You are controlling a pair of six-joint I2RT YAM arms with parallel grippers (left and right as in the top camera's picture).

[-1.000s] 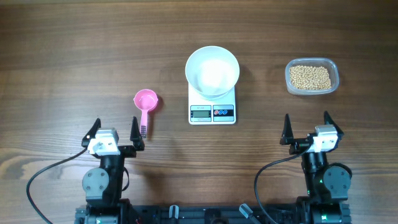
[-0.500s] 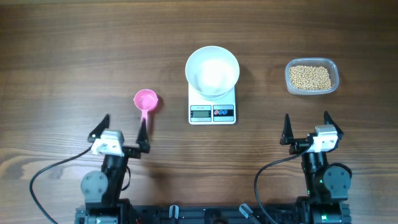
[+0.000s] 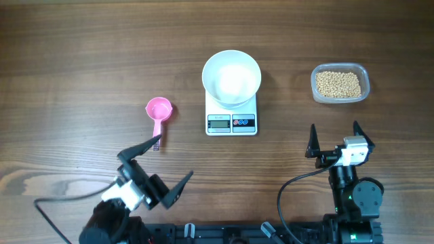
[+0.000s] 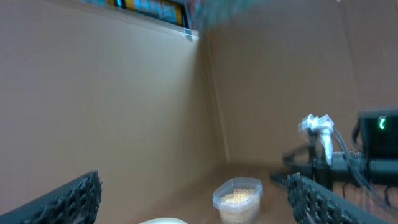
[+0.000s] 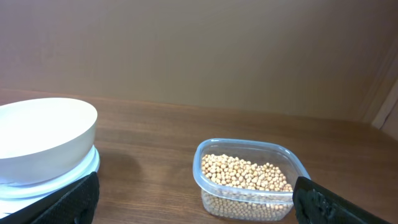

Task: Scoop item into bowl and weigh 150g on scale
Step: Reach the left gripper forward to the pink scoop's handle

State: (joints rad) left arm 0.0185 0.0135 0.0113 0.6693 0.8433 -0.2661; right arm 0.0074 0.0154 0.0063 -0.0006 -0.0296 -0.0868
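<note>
Next, my left gripper goes up, tilts down and grabs the handle (image 3: 157,127) beside the cup, because it now points level past the pink scoop (image 3: 159,107) toward the clear tub.
The white bowl (image 3: 231,77) (image 5: 43,140) stands on the white scale (image 3: 231,123) at the table's centre, and its inside looks bare. Pale beans (image 3: 338,84) (image 5: 245,173) (image 4: 237,197) fill a clear plastic tub at the right. My left gripper (image 3: 175,156) (image 4: 196,211) is open near the front edge, turned diagonally, with its fingertips high above the table, well clear of the pink scoop (image 3: 159,109). Its wrist view is blurred. My right gripper (image 3: 334,127) (image 5: 196,205) is open and holds nothing, well short of the tub and facing it.
The clear tub (image 3: 363,80) (image 5: 205,162) sits at the back right. In the left wrist view the right arm (image 4: 323,149) shows at the right. Black cables trail at the front edge behind both arm bases. Bare wood lies left of the scoop.
The left arm has swung back toward the front edge and turned its open gripper diagonally to the right. The right arm, bowl, scoop and tub have not moved.
</note>
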